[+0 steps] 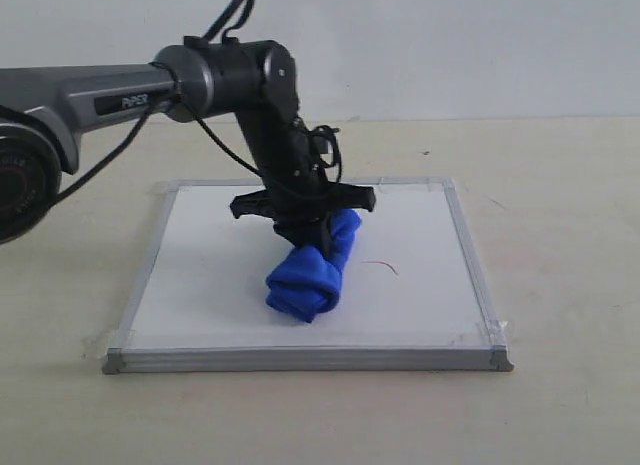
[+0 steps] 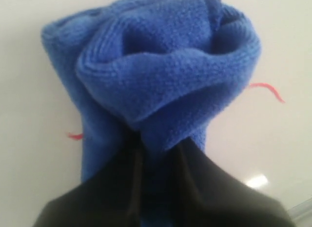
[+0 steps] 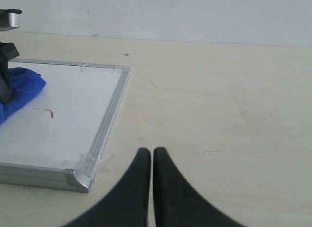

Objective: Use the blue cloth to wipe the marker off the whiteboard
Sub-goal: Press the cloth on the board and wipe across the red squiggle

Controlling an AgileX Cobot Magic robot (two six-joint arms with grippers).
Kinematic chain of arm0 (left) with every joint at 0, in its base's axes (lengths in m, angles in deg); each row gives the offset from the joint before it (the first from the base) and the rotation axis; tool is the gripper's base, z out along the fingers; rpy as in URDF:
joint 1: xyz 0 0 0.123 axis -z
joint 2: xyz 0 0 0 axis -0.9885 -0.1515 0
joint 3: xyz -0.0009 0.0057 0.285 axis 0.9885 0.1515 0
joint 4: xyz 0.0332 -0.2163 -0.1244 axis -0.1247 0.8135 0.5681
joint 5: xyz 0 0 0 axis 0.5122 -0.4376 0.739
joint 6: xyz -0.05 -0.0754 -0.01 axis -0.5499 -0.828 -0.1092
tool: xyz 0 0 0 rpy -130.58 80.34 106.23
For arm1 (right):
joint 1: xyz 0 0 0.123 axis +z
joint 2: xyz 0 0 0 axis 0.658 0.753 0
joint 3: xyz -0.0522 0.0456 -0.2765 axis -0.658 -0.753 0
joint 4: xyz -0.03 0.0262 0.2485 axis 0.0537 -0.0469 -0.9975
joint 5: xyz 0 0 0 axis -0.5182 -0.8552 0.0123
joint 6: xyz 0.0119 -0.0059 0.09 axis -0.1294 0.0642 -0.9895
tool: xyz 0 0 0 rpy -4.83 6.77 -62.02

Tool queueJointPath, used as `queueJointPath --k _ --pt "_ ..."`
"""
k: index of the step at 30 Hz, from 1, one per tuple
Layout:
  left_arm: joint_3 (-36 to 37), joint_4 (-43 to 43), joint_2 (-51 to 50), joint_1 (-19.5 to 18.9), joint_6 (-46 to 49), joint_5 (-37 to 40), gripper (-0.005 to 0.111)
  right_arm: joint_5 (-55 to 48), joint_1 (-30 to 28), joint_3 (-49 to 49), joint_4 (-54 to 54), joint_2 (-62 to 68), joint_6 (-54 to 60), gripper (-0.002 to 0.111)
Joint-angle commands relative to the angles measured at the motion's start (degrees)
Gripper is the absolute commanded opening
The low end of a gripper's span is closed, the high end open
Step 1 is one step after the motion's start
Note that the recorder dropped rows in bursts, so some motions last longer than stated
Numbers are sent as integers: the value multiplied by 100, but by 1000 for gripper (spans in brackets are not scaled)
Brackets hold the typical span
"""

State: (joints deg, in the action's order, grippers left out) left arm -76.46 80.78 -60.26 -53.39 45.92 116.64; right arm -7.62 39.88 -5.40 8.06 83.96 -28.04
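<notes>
Next, I sweep the blue cloth with my left gripper back toward the whiteboard's edge (image 1: 472,255) nearest my right gripper, because red marker (image 1: 384,265) shows on both sides of the cloth.
The whiteboard (image 1: 200,275) lies flat on the table. On its middle rests the blue cloth (image 1: 310,270), a thick fuzzy bundle. My left gripper (image 1: 322,247) is shut on the cloth's far end and presses it to the board. A short piece of the red marker line (image 1: 382,266) shows just right of the cloth. In the left wrist view the blue cloth (image 2: 161,75) fills the frame, with red marker ends (image 2: 268,90) showing on either side of it. My right gripper (image 3: 151,151) hovers shut over bare table beside the whiteboard's corner (image 3: 83,175).
The beige table (image 1: 560,185) surrounds the board. Clear tape bits (image 1: 495,330) hold its corners. The left arm (image 1: 120,100) reaches in from the left, above the board's back half. A pale wall stands behind.
</notes>
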Motion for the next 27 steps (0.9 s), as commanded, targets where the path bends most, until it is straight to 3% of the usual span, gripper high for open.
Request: queueJointPath --k 1,6,9,15,18,23,27 --pt "85 -280 -194 -537 -231 149 4 14 -38 2 15 -25 3 0" --pt "72 -187 -194 65 34 126 4 14 -38 2 15 -25 3 0" --pt "-7 114 -194 455 134 -326 4 14 -38 2 15 -25 3 0" --pt "-7 1507 -204 775 519 -875 4 14 -38 2 15 -25 3 0" --pt "-7 1448 -204 942 652 -1018 4 14 -38 2 15 -25 3 0" --pt "-7 1062 -204 771 419 -1602 4 14 -38 2 15 -25 3 0" --pt "-7 20 -204 321 -405 -1323 4 40 -38 2 15 -25 3 0"
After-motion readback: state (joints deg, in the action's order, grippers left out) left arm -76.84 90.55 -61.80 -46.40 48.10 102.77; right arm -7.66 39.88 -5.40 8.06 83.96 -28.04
